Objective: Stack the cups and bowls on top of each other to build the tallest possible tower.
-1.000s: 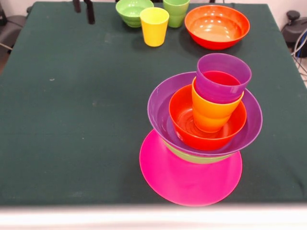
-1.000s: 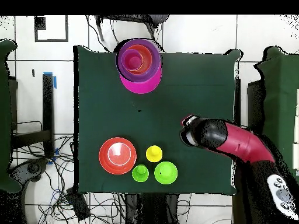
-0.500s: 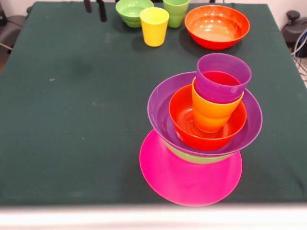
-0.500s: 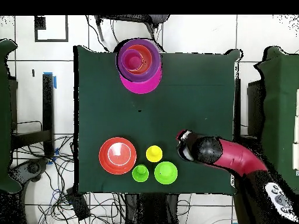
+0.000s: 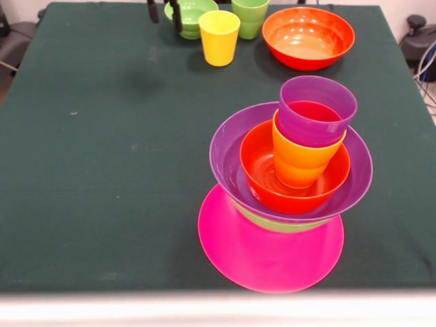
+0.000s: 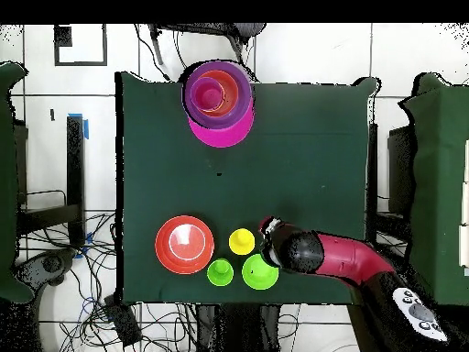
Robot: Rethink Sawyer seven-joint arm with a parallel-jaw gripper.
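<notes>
The green bowl will tip, its free side dipping, when I carry it, because my gripper straddles only one side of the green bowl's rim (image 5: 170, 12).
The tower stands near the front edge: a pink plate (image 5: 270, 248) at the base, then a light green bowl (image 5: 279, 224), a wide purple bowl (image 5: 228, 153), an orange-red bowl (image 5: 262, 167), an orange cup (image 5: 300, 162) and a purple cup (image 5: 317, 112) on top. From overhead the tower (image 6: 218, 96) shows at the table's top edge. At the far side sit a green bowl (image 5: 194, 15), a yellow cup (image 5: 219, 37), a light green cup (image 5: 250, 16) and an orange-red bowl (image 5: 308, 37). My gripper (image 5: 164, 9) is open, its fingers straddling the green bowl's left rim in the picture.
From overhead, the red arm (image 6: 334, 258) reaches in from the lower right and ends beside the yellow cup (image 6: 241, 241) and the green bowl (image 6: 259, 272). The light green cup (image 6: 220, 271) and orange-red bowl (image 6: 185, 244) lie to their left. Dark green cloth (image 5: 102, 150) covers the table.
The gripper has moved steadily sideways along the far edge, to the right in the front view, from open cloth to the green bowl. Its fingers stayed apart. No cup or bowl has moved.
</notes>
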